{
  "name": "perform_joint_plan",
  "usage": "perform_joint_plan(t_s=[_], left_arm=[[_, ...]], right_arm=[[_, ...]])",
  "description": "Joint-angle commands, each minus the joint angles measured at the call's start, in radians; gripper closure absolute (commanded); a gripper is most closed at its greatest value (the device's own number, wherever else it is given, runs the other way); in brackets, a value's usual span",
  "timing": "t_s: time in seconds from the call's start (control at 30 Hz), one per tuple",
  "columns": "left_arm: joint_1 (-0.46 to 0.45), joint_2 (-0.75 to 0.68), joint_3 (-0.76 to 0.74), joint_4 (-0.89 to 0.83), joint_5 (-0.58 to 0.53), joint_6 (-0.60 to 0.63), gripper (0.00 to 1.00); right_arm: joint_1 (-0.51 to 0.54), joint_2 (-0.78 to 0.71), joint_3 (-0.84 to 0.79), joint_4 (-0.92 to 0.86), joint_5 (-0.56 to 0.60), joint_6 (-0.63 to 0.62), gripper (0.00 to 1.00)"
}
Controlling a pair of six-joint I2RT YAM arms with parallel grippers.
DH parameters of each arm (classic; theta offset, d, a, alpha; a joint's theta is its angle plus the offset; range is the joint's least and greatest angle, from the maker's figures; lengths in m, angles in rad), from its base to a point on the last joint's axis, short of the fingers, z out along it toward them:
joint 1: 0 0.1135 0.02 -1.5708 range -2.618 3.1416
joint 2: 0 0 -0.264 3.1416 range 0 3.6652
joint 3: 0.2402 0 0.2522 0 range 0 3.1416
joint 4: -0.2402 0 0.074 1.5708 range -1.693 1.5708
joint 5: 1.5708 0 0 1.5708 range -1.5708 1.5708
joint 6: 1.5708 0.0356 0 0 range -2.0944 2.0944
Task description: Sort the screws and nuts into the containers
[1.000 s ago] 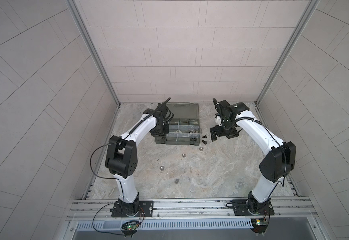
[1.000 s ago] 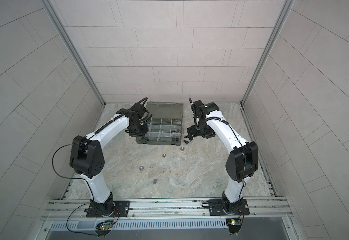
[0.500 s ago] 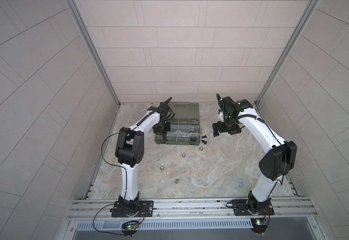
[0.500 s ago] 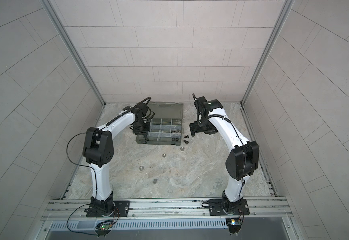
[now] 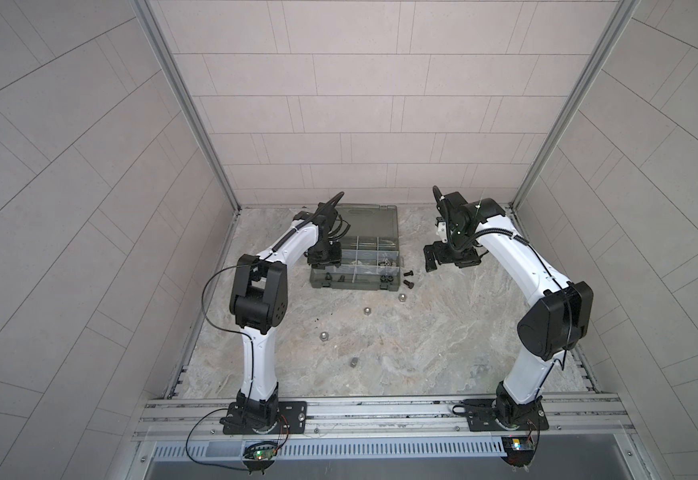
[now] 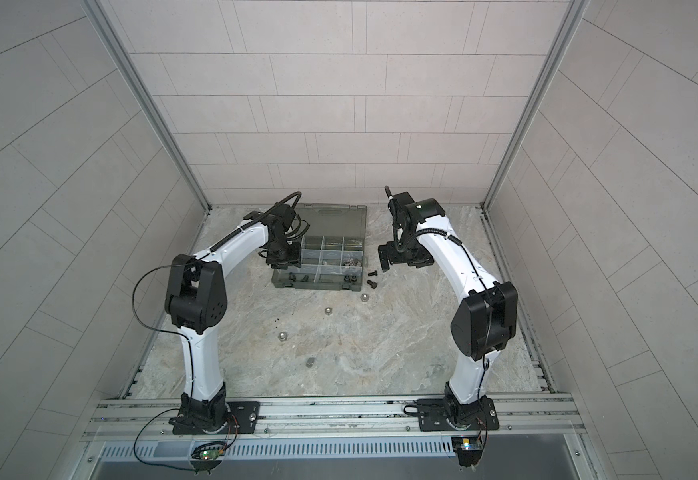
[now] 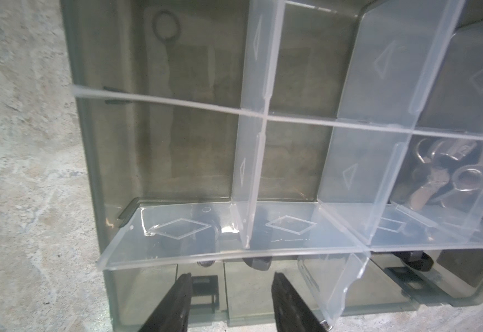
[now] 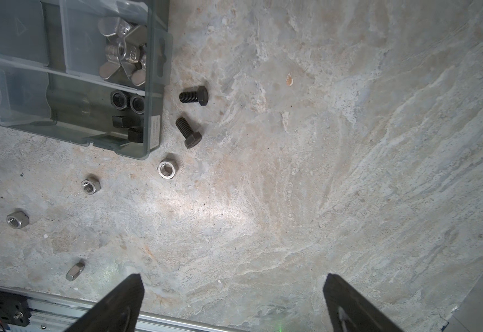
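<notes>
I should move my left gripper clear of the case while my right gripper takes one (image 5: 408,273) of the loose black screws (image 5: 408,284), because they are at the case's other end from my left gripper.
The containers are the cells of a grey-green organizer case (image 5: 355,287) (image 6: 318,286) with its lid open. My left gripper (image 7: 231,276) (image 5: 324,259) hangs open over its front left cell, holding nothing. A black screw (image 7: 259,263) lies just past the fingertips. Two more screws (image 8: 193,95) (image 8: 188,132) (image 5: 409,279) lie on the floor beside the case. Wing nuts (image 8: 122,50) (image 7: 441,172) and black hex nuts (image 8: 126,100) fill cells at the right end. Several silver nuts (image 8: 168,170) (image 8: 90,186) (image 5: 323,336) lie loose. My right gripper (image 8: 233,277) (image 5: 431,257) is open and empty, right of the screws.
The case's lid (image 5: 364,218) lies flat against the back wall. Pale dividers (image 7: 251,115) split the cells. A metal rail (image 5: 380,409) runs along the front edge. The side walls (image 5: 214,257) stand close to both arms.
My left gripper's jaws have gone from shut to open above the case. The left elbow rose earlier in the second. The right gripper lifted slightly and stayed open.
</notes>
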Motion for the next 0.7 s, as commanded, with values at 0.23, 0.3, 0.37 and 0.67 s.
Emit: perform_joint_plan(t_s=[0.23,0.3,0.37,0.67], left_arm=[[-0.006,-0.410,-0.199,0.241,-0.118,0.142,0.46],[-0.006,-0.495,-0.257,0.320,-0.142,0.155,0.46],[-0.006,-0.570,-0.312,0.407,-0.171,0.169,0.45],[0.000,-0.723,-0.324,0.383,-0.237,0.212,0.00]], right_arm=[[0.003,0.105,-0.034,0.120,-0.011,0.052,0.22],[0.005,0.131,-0.040,0.142,-0.003,0.062,0.26],[0.006,0.165,-0.036,0.156,-0.001,0.063,0.35],[0.019,0.317,0.036,0.229,-0.023,0.083,0.54]])
